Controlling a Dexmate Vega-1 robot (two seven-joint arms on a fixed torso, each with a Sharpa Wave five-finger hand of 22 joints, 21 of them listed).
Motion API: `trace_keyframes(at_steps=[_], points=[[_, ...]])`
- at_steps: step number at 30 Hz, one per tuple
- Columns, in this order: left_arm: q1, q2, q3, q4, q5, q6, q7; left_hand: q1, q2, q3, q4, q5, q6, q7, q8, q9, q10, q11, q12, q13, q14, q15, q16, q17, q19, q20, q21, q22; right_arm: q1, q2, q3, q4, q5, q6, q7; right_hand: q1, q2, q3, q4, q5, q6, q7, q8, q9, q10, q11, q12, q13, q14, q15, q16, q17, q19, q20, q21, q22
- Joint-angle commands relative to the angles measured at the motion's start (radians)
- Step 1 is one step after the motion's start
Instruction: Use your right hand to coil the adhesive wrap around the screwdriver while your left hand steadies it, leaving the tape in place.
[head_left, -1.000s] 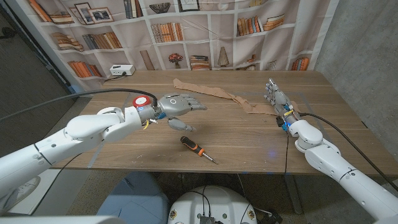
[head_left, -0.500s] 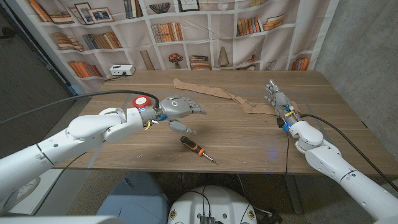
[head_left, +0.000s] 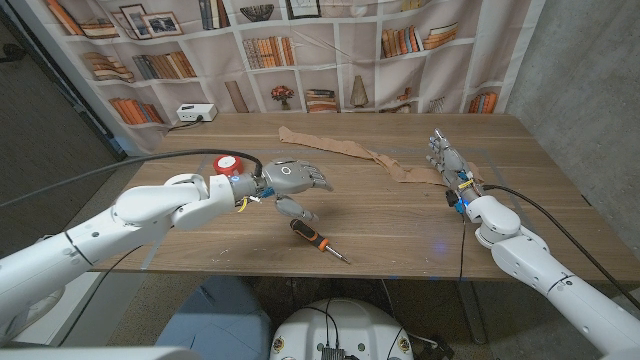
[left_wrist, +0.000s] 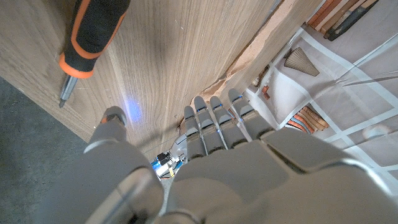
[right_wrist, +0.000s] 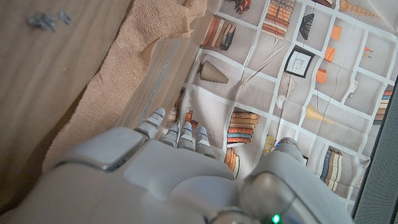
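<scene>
I expect the adhesive wrap to leave its far end (head_left: 290, 134) behind while the rest bends when I carry the wrap's near end inward, because the wrap lies in limp waves (head_left: 378, 158).
A screwdriver (head_left: 318, 240) with a black and orange handle lies on the wooden table (head_left: 200, 245) near its front edge, tip pointing right. The left wrist view shows its handle (left_wrist: 92, 34) close by. My left hand (head_left: 293, 183) hovers just above and behind the handle, fingers spread, holding nothing. A long tan strip of adhesive wrap (head_left: 355, 152) lies unrolled across the far middle of the table. Its right end reaches my right hand (head_left: 442, 155), which stands at the table's right side with fingers extended beside the wrap (right_wrist: 118, 74), gripping nothing.
A white box with a cable (head_left: 196, 113) sits at the table's far left corner. A bookshelf-printed backdrop (head_left: 300, 40) hangs behind the table. A grey wall stands to the right.
My left hand has moved right and down toward the screwdriver's handle. The right hand, the wrap and the screwdriver have stayed put.
</scene>
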Motion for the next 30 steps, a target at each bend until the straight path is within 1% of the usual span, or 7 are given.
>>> trace_keyframes(at_steps=[1,5,11,15,17,25,30], points=[[-0.014,-0.010,0.020,-0.003,0.022,-0.006,-0.041,0.010,0.002,-0.004,0.003,0.008,0.019,0.001,0.007,0.004,0.007,-0.001,0.004,0.003,0.007,-0.005,-0.004,0.003,-0.007,0.000,-0.004,0.002,-0.012,0.000,0.006,-0.002,0.008,-0.001,-0.006,0.001,0.007,0.001,-0.004,-0.003,0.002,0.005,0.003,0.005,0.003,0.010,0.007,0.002,-0.029,0.008,0.008,0.003,0.002,0.003,0.007,0.005],[-0.017,-0.010,0.023,-0.002,0.021,-0.012,-0.048,0.010,0.001,-0.005,0.003,0.008,0.051,-0.002,0.016,0.006,0.008,0.000,0.003,0.005,0.008,-0.004,-0.007,0.003,-0.011,-0.003,-0.007,0.002,-0.013,-0.001,0.008,0.001,0.004,0.006,-0.007,0.001,0.007,0.001,-0.004,-0.003,0.004,0.008,0.004,0.005,0.002,0.010,0.006,0.002,-0.029,0.007,0.008,0.003,0.002,0.002,0.008,0.005],[-0.020,-0.011,0.029,0.005,0.020,-0.020,-0.053,0.012,0.002,-0.005,0.003,0.008,0.052,-0.003,0.014,0.006,0.002,0.001,-0.001,0.006,0.007,-0.005,-0.009,0.003,-0.014,-0.007,-0.010,0.001,-0.016,0.000,0.011,-0.004,0.008,0.002,-0.012,0.001,0.008,0.000,-0.005,-0.003,0.006,0.008,0.005,0.005,0.003,0.009,0.007,0.002,-0.028,0.008,0.008,0.003,0.003,0.003,0.008,0.005],[-0.015,-0.006,0.026,0.005,0.015,-0.020,-0.055,0.010,0.000,-0.008,0.004,0.008,0.054,-0.001,0.012,0.007,0.004,0.001,-0.002,0.008,0.007,-0.009,-0.011,0.003,-0.023,-0.034,-0.015,0.000,-0.017,-0.002,0.012,-0.005,0.006,0.002,-0.013,0.001,0.008,0.000,-0.005,-0.003,0.006,0.011,0.005,0.005,0.004,0.010,0.007,0.002,-0.028,0.008,0.009,0.003,0.003,0.002,0.008,0.005],[-0.013,-0.002,0.025,0.004,0.017,-0.020,-0.057,0.010,-0.001,-0.008,0.004,0.008,0.055,-0.001,0.011,0.007,0.009,0.000,0.000,0.009,0.007,-0.010,-0.012,0.002,-0.024,-0.040,-0.016,0.000,-0.018,-0.002,0.013,-0.004,0.009,0.002,-0.012,0.001,0.008,0.000,-0.005,-0.003,0.007,0.011,0.004,0.005,0.003,0.010,0.007,0.002,-0.029,0.008,0.008,0.003,0.003,0.002,0.008,0.005],[-0.023,-0.005,0.033,0.007,0.003,-0.034,-0.083,0.007,-0.002,-0.011,0.006,0.008,0.071,-0.001,0.014,0.008,0.021,-0.001,0.003,0.011,0.016,-0.012,-0.011,0.002,-0.022,-0.034,-0.017,-0.001,-0.012,0.001,0.009,0.001,0.006,0.002,-0.009,0.001,0.008,0.000,-0.006,-0.003,0.008,0.011,0.005,0.005,0.004,0.009,0.007,0.002,-0.029,0.007,0.008,0.004,0.004,0.002,0.008,0.005],[-0.030,-0.010,0.042,0.014,0.002,-0.041,-0.098,0.006,-0.002,-0.013,0.008,0.008,0.087,0.006,0.015,0.008,0.035,0.002,0.006,0.013,0.033,-0.012,-0.008,0.002,0.007,-0.029,-0.009,-0.002,-0.010,0.003,0.007,0.004,0.005,0.001,-0.009,0.001,0.009,-0.001,-0.006,-0.003,0.009,0.011,0.005,0.005,0.003,0.009,0.007,0.002,-0.028,0.007,0.009,0.003,0.004,0.003,0.008,0.005]])
